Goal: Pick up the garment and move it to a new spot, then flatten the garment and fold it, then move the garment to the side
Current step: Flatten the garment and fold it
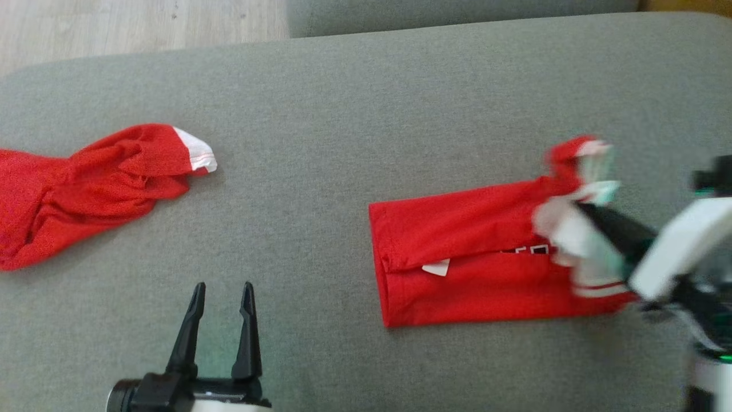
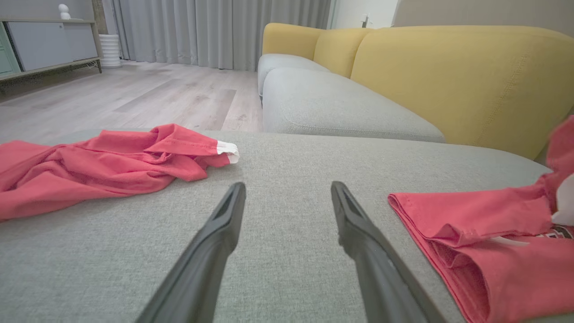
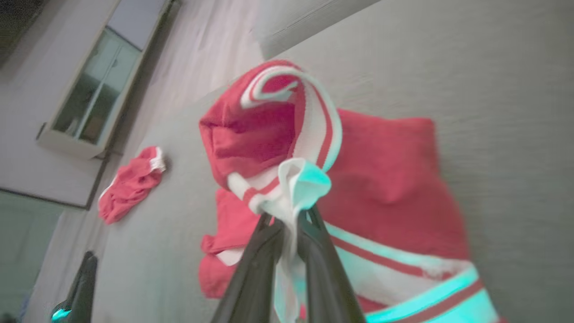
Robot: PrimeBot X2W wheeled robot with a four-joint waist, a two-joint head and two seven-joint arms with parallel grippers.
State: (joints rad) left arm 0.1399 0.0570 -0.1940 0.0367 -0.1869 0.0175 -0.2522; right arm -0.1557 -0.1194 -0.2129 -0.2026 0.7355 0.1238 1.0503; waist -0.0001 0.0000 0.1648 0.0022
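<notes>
I expect the crumpled cloth [image 1: 103, 189] to stay bunched up and land in a heap when I carry it, because it lies gathered in loose, twisted folds [image 1: 82, 173].
A folded red garment [image 1: 469, 257] with white trim lies on the grey cushion [image 1: 343, 114] at the right. My right gripper [image 1: 580, 209] is shut on its white striped collar edge [image 3: 296, 188], and that end is lifted and bunched above the rest. The right wrist view shows both fingers of the right gripper [image 3: 289, 220] pinching the white fabric, with the red garment [image 3: 394, 179] hanging below. My left gripper [image 1: 223, 289] stands open over bare cushion at the lower left, holding nothing. In the left wrist view the left gripper [image 2: 287, 188] points between the two cloths, with the garment [image 2: 493, 233] to its right.
A second red cloth [image 1: 86, 189] lies crumpled at the cushion's left edge, also visible as the crumpled cloth [image 2: 89, 166]. Wooden floor [image 1: 114, 28] lies beyond the far edge. Another grey seat [image 2: 323, 103] and a yellow sofa back [image 2: 448, 76] stand behind.
</notes>
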